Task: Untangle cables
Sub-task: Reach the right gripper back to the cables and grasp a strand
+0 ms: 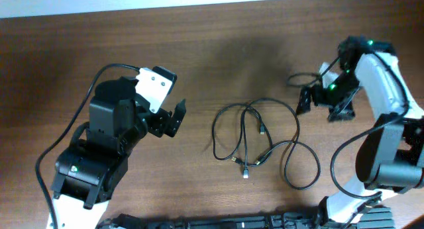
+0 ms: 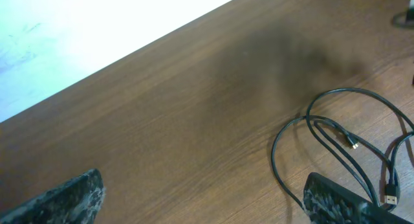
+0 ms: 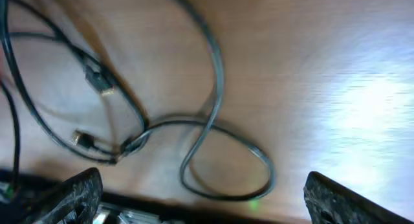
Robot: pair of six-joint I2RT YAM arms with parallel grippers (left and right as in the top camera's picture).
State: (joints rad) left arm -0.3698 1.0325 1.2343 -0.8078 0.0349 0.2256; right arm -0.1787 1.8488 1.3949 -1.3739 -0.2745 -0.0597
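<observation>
My gripper is going to lift the cables (image 2: 343,90), and the black loops cross over one another (image 2: 310,118) around the plug ends. The cables will pull their lower loops along when I lift.
The cables (image 1: 246,133) lie as a loose black tangle of loops at mid-table, with small metallic plug ends (image 1: 245,175) near the front. My left gripper (image 1: 177,118) stands open to their left, holding nothing. In the left wrist view the cables (image 2: 343,89) lie ahead on the right, by my right fingertip (image 2: 336,201). My right gripper (image 1: 326,104) hangs open to the right of the tangle. In the right wrist view a cable (image 3: 218,75) runs down into a loop just ahead of the open gripper (image 3: 207,208), which is clear of it.
The table (image 1: 199,50) is dark brown wood with a pale edge along the back. A black strip (image 1: 218,222) runs along the front edge. Thicker arm wires (image 1: 301,77) loop beside the right arm, and another curves around the left arm (image 1: 73,133).
</observation>
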